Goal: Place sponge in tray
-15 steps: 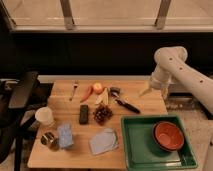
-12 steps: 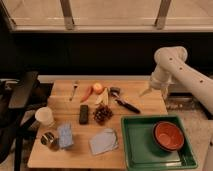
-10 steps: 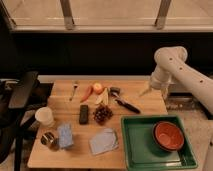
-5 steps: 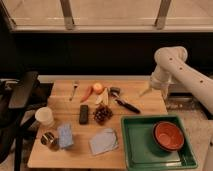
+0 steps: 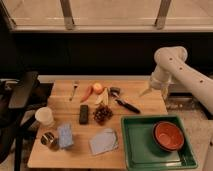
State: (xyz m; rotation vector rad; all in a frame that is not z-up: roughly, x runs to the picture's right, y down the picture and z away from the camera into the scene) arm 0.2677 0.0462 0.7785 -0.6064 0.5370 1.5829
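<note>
My gripper will leave a blue cup behind when I lift the sponge [image 5: 65, 131], because the light-blue shape [image 5: 66, 143] stands tall beside the tin.
The sponge [image 5: 65, 135], a small light-blue block, lies near the front left of the wooden table, beside a round tin [image 5: 48, 140]. The green tray [image 5: 137, 150] sits at the front right and holds a red-brown bowl [image 5: 168, 135]. My gripper [image 5: 155, 92] hangs from the white arm over the table's back right corner, far from the sponge and behind the tray. Its two fingers point down, spread apart, with nothing between them.
A blue-grey cloth [image 5: 104, 141] lies left of the tray. A white cup [image 5: 44, 116], a black remote [image 5: 84, 114], grapes [image 5: 103, 114], a carrot [image 5: 86, 93], an apple [image 5: 97, 88], a fork [image 5: 74, 90] and a black-handled tool [image 5: 125, 103] are on the table. A dark chair [image 5: 20, 100] stands at the left.
</note>
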